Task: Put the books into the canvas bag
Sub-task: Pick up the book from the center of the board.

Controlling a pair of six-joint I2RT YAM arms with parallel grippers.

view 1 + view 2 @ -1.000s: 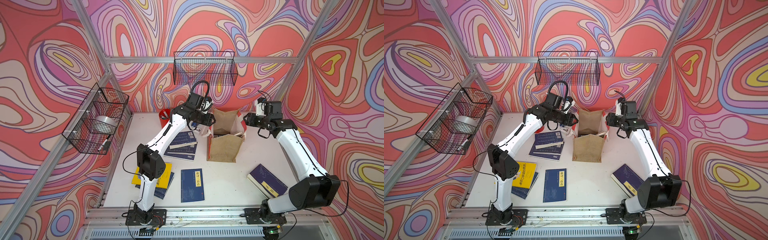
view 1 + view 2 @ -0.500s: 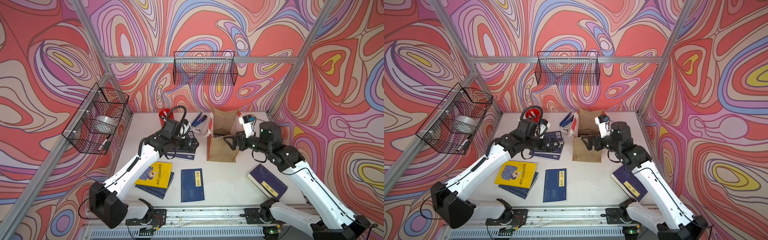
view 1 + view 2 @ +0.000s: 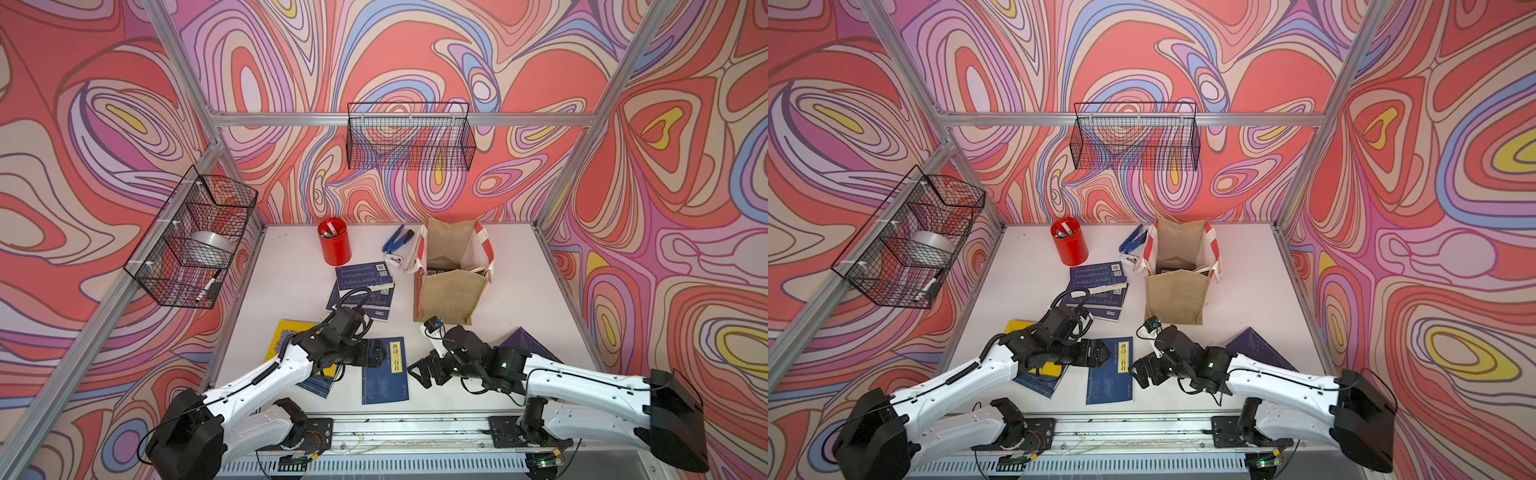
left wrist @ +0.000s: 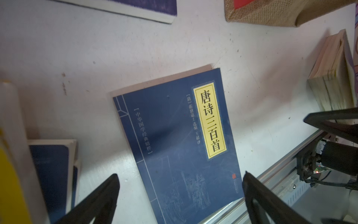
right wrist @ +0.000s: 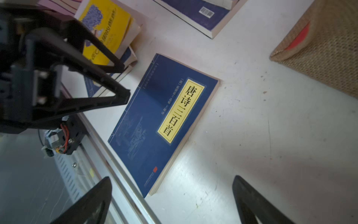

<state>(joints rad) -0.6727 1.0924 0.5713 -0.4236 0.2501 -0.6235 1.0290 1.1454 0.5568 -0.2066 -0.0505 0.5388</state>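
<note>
The navy book with the yellow label (image 3: 385,384) is lying flat. My right gripper should push in its page edge (image 3: 405,353) while my left gripper braces the spine.
The canvas bag (image 3: 451,291) (image 3: 1177,295) stands upright at mid-table, mouth open, with a dark cover showing inside. A navy book with a yellow label (image 3: 384,372) (image 4: 180,147) (image 5: 164,120) lies flat at the table's front edge. My left gripper (image 3: 381,353) (image 4: 180,174) hangs open just over its left side. My right gripper (image 3: 417,372) (image 5: 171,177) is open just right of it, above bare table. A yellow book (image 3: 282,336) (image 5: 108,29) lies on a navy one under my left arm. Two more navy books (image 3: 363,286) are stacked left of the bag. Another book (image 3: 528,345) lies behind my right arm.
A red pen cup (image 3: 334,241) and a blue hand tool (image 3: 397,241) sit at the back of the table. Wire baskets hang on the back wall (image 3: 409,137) and the left wall (image 3: 195,237). A metal rail (image 3: 415,424) runs along the front edge.
Both arms have swung from the bag's mouth at the back down to the table's front. Both grippers have opened and now flank the front navy book.
</note>
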